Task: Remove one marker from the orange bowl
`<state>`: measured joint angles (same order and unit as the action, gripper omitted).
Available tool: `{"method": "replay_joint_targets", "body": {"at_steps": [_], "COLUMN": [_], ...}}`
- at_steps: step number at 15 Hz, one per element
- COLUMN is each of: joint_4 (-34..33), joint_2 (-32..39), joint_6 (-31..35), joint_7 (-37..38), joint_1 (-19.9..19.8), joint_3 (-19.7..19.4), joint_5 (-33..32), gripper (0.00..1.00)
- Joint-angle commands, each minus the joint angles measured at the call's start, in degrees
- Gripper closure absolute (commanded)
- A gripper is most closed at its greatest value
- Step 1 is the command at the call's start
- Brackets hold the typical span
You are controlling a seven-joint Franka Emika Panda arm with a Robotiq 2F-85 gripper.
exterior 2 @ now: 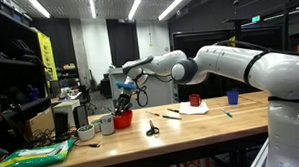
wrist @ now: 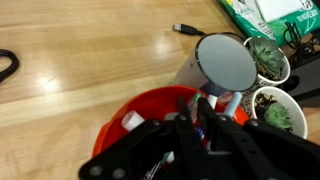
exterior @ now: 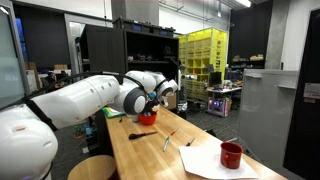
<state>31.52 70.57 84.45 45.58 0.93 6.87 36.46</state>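
Note:
Next, I open and close on the white marker alone before I lift it from the orange bowl, as a blue marker crowds it at my gripper's fingers.
The orange bowl fills the lower middle of the wrist view, with several markers lying in it, one with a white cap. My gripper reaches down into the bowl, its two dark fingers drawn close together on a marker with red and blue on it. In both exterior views the gripper hangs just over the bowl near the table's end.
A grey cup stands right beside the bowl, with two small potted plants past it. Scissors and loose markers lie on the wooden table. A dark red mug sits on white paper.

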Motion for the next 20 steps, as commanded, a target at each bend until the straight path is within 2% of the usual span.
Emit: {"method": "replay_joint_targets", "body": {"at_steps": [1,3,6,8,10,11,13,14,16,17,19,20], "joint_4": [-2.13,-2.14,-2.14,-2.16,-2.15,-2.18,-2.24,-2.27,-2.31,-2.36,-2.44,-2.49], "joint_2": [1.04,1.14,1.42,1.73,2.05,2.21,2.51,2.66,2.90,2.98,3.01,3.00], "joint_6": [-1.07,-1.09,-1.17,-1.18,-1.23,-1.18,-1.19,-1.21,-1.25,-1.23,-1.16,-1.11], "joint_7": [0.41,0.39,0.38,0.35,0.39,0.35,0.31,0.30,0.28,0.22,0.12,0.01], "joint_1": [0.38,0.36,0.34,0.33,0.32,0.31,0.29,0.28,0.26,0.27,0.35,0.39], "joint_3": [0.09,0.13,0.19,0.23,0.27,0.30,0.35,0.36,0.40,0.42,0.39,0.39], "joint_5": [-0.50,-0.46,-0.40,-0.36,-0.32,-0.28,-0.25,-0.24,-0.24,-0.24,-0.32,-0.35], "gripper": [0.50,0.37,0.35,0.46,0.50,0.58,0.55,0.59,0.59,0.82,0.85,0.90]}}
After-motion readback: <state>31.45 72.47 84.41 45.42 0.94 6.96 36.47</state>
